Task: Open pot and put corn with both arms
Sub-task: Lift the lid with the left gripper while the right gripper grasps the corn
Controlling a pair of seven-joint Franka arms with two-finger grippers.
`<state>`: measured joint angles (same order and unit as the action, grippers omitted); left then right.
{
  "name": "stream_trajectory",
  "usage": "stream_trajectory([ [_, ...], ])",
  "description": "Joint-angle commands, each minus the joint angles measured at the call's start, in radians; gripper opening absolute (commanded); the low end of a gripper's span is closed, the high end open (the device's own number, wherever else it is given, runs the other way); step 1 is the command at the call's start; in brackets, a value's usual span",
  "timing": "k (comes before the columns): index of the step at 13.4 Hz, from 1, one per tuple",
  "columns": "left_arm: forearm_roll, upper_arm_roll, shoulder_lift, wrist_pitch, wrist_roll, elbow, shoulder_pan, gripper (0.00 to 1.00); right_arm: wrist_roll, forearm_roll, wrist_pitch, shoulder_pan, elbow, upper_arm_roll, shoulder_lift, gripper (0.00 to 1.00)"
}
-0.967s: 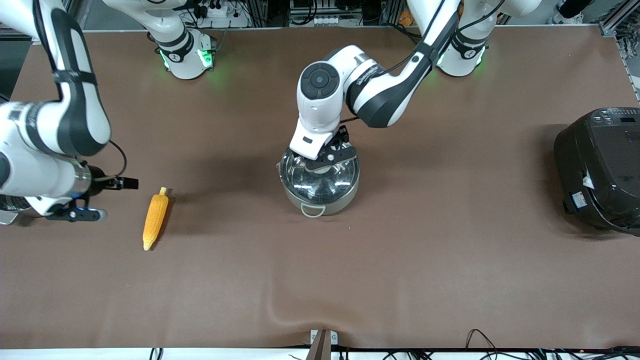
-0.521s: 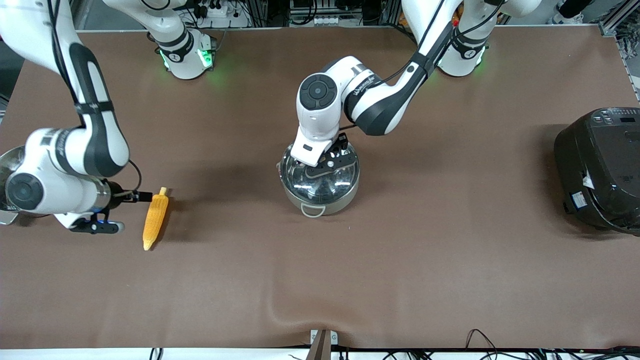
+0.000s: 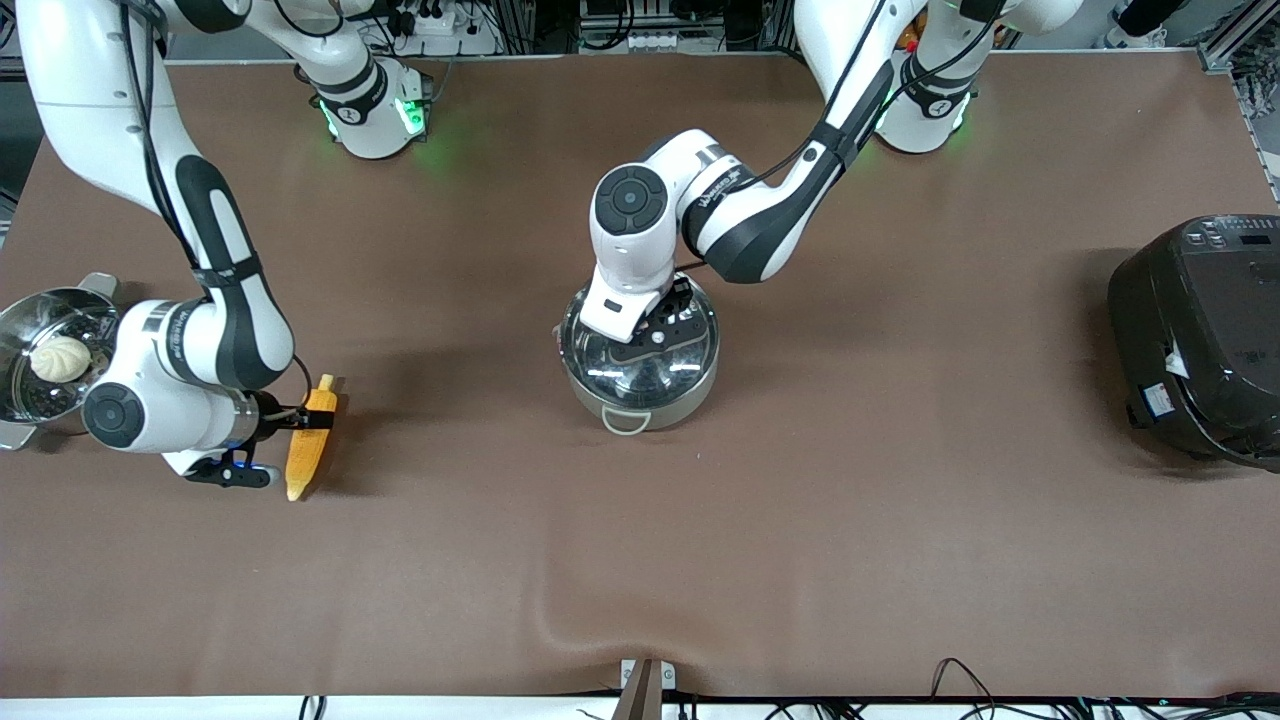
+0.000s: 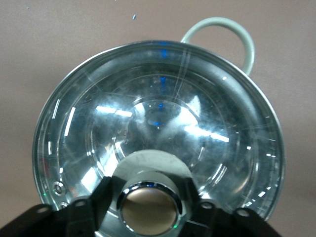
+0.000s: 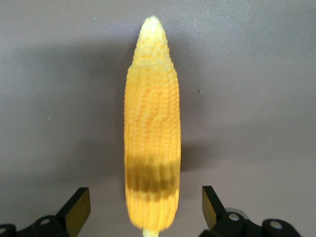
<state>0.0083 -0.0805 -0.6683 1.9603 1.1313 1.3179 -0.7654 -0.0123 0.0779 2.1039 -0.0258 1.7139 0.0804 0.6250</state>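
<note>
The yellow corn (image 3: 311,440) is slightly shorter than the steel pot (image 3: 642,374) is wide. The corn will fit inside lying flat when I lower it.
The steel pot (image 3: 692,398) stands mid-table with its clear glass lid (image 3: 640,368) on. My left gripper (image 3: 655,330) is down on the lid, its fingers open on either side of the copper knob (image 4: 149,211), close to it. In the left wrist view my left gripper (image 4: 148,191) straddles the knob over the lid (image 4: 163,113). The yellow corn (image 3: 303,458) lies on the table toward the right arm's end. My right gripper (image 3: 305,418) is open, low over the corn's stub end. In the right wrist view my right gripper (image 5: 144,203) has a finger on each side of the corn (image 5: 152,123), not touching it.
A steel steamer pot (image 3: 20,330) with a white bun (image 3: 60,357) stands at the table edge at the right arm's end. A large black rice cooker (image 3: 1200,330) stands at the left arm's end. The pot's loop handle (image 3: 626,423) points toward the front camera.
My right gripper has swung from beside the corn to over its stub end, uncovering the steamer pot. My left gripper has come down lower onto the lid around the knob.
</note>
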Motion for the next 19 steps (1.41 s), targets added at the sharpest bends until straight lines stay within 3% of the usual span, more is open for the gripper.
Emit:
stream_trajectory([
  [1,0.027,0.007,-0.011,-0.004,0.028,-0.019,-0.023,0.12,0.002,0.022,0.033,0.009,-0.016,-0.004,0.035,1.0],
  [2,0.029,0.005,-0.008,-0.004,0.03,-0.019,-0.026,0.05,0.002,0.022,0.034,0.007,-0.016,-0.004,0.039,1.0],
  [4,0.029,0.005,-0.001,-0.006,0.03,-0.017,-0.034,0.0,0.002,0.022,0.047,0.006,-0.014,-0.004,0.051,1.0],
  [6,0.029,0.005,0.027,-0.014,0.025,-0.017,-0.026,0.0,0.002,0.022,0.054,0.004,-0.014,-0.004,0.061,1.0],
  [8,0.03,0.005,0.077,-0.038,0.021,0.0,-0.009,0.0,0.002,0.022,0.056,0.009,-0.014,-0.004,0.062,0.19],
  [9,0.032,0.007,0.108,-0.078,0.015,0.0,0.01,0.0,0.002,0.022,0.056,0.01,-0.013,-0.004,0.064,0.06],
  [13,0.032,0.002,0.264,-0.254,-0.135,0.032,0.13,0.0,0.002,0.023,0.044,0.006,-0.014,-0.004,0.053,0.03],
  [16,0.03,-0.001,0.425,-0.262,-0.382,0.218,0.294,0.0,0.031,0.02,-0.071,-0.026,-0.026,-0.007,-0.013,0.03],
  [19,0.03,-0.002,0.493,-0.174,-0.554,0.386,0.452,0.0,0.034,0.02,-0.212,-0.127,-0.037,-0.021,-0.115,0.03],
])
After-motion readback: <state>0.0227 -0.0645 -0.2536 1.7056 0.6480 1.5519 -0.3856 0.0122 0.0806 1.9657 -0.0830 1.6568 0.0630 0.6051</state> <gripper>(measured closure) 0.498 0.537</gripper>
